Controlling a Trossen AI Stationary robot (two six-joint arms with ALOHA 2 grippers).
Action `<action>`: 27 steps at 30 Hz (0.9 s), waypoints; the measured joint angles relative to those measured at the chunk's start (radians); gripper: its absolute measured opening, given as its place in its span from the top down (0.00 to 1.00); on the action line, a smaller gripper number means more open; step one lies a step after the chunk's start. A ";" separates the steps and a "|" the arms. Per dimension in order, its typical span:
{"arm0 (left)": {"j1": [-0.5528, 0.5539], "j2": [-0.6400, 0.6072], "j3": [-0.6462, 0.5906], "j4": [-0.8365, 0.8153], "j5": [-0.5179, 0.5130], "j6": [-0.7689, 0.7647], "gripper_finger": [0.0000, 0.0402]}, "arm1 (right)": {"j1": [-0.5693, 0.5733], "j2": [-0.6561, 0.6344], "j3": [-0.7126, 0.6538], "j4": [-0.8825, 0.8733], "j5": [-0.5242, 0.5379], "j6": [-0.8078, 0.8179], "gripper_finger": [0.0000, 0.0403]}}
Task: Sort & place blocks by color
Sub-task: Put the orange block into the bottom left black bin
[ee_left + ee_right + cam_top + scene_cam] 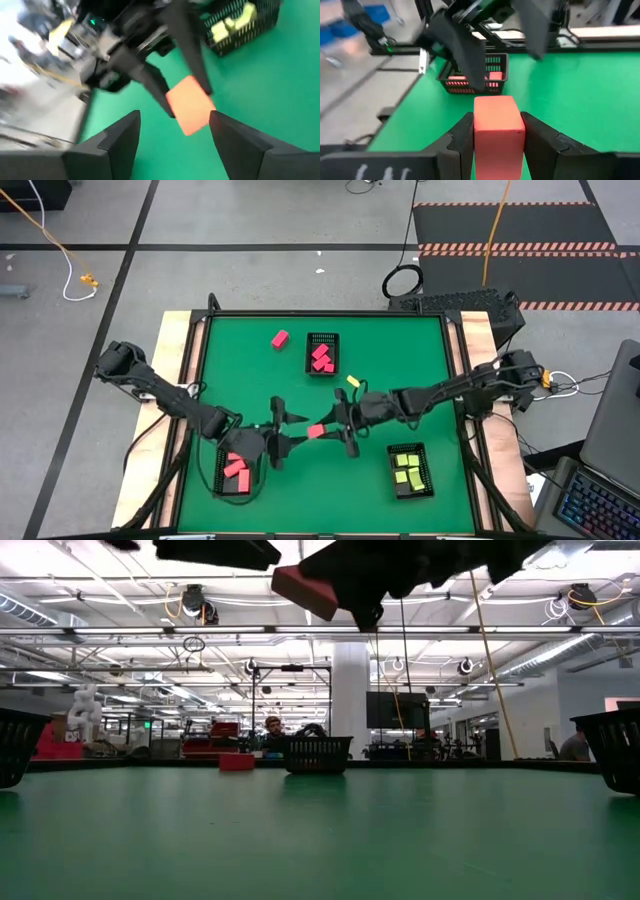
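The coral-red blocks' tray [234, 476] is across the table from my right gripper's base. Next, my left gripper takes the held block's loose end [311, 432] and carries the block over.
A coral-red block [316, 431] hangs above the table's middle, with my right gripper [324, 430] shut on it. My left gripper [292, 430] faces it from the table's left, open, with a finger on either side of the block's free end [190, 105]. A magenta-pink block [280, 338] lies flat on the green table [420, 380]. Three black mesh trays stand there too. The far one [321, 353] holds pink blocks, the near left one [237, 472] coral-red blocks and the near right one [409, 470] yellow-green blocks. My right gripper pinches the coral-red block by two opposite sides [497, 131] between its two fingers [462, 135]. The fingers come nearly level from the table's right. The block sticks out past the fingertips toward the left gripper, lifted clear of the table. My left gripper has one fingertip [216, 120] close to the block's corner; whether it touches cannot be told.
The two grippers stand nearly tip to tip over the table's middle. In the low view, the far tray [315, 753] and the loose magenta-pink block [237, 761] stand on the table's far part. Wooden rails [180, 360] run along the table's left and right sides.
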 joint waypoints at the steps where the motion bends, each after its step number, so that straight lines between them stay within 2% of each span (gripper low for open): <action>1: -0.013 0.000 0.000 -0.005 -0.025 0.053 0.39 | -0.017 0.000 0.000 0.002 -0.030 0.023 0.71; 5: -0.049 0.000 0.000 0.002 -0.098 0.216 0.35 | -0.075 0.000 0.000 0.027 -0.142 0.098 0.71; 9: -0.053 0.000 0.000 0.002 -0.133 0.255 0.31 | -0.106 0.000 0.000 0.096 -0.214 0.153 0.71; 17: -0.020 0.030 -0.001 0.071 -0.141 0.330 0.34 | -0.111 0.013 0.000 0.204 -0.215 0.202 0.71; 27: 0.006 0.134 0.000 0.306 -0.138 0.454 0.40 | -0.102 0.021 0.000 0.215 -0.215 0.227 0.71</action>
